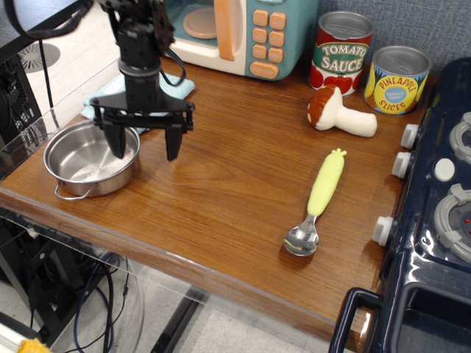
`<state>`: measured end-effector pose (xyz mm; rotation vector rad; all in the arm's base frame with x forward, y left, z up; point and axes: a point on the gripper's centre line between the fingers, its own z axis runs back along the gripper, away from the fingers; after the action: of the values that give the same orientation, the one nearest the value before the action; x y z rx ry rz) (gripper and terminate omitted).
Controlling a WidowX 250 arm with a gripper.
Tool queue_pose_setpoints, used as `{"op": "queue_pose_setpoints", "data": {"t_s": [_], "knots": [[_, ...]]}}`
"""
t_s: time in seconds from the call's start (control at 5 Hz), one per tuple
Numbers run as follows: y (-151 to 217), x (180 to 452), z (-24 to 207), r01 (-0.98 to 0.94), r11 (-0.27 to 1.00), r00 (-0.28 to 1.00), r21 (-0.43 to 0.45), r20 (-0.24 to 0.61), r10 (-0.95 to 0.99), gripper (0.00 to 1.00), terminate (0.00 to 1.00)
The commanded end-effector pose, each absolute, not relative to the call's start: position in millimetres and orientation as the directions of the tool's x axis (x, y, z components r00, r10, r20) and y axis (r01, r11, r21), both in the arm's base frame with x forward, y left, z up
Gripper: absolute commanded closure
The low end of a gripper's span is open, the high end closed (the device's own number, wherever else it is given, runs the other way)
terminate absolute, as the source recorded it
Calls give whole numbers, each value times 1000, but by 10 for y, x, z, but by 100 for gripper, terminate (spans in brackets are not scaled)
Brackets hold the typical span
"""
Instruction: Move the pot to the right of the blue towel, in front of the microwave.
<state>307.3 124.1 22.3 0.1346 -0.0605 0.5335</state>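
My gripper is straddling just one side of the wide rim point(137, 144). I expect the pot point(92, 160) to tilt when I lift it, its free side dipping a little.
The shiny steel pot point(85, 163) sits at the table's front left corner, one wire handle pointing toward the front edge. My gripper point(145, 151) is open, its fingers pointing down and straddling the pot's right rim: the left finger is inside the pot, the right finger outside it over the wood. The blue towel point(108, 97) lies just behind the pot, mostly hidden by the arm. The teal and cream microwave point(235, 33) stands at the back, to the right of the towel.
A tomato sauce can point(341, 50) and a pineapple can point(397, 79) stand at the back right. A plush mushroom point(340, 112) lies before them. A yellow-handled spoon point(316, 202) lies right of centre. A navy toy stove point(434, 220) fills the right edge.
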Motion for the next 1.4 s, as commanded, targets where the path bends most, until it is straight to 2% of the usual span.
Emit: {"op": "queue_pose_setpoints", "data": {"t_s": [0.0,0.4,0.6,0.8,1.2], "knots": [[1238,3136,277,-510,855,858,98,132,497,100,0],[1266,3106,349,-515,852,853,92,153,499,100,0],[1337,3087,471,-513,851,851,114,194,488,100,0],[1363,3138,617,-515,852,844,94,232,484,100,0],[1122,3319,917,-475,880,845,10,285,453,100,0]]}}
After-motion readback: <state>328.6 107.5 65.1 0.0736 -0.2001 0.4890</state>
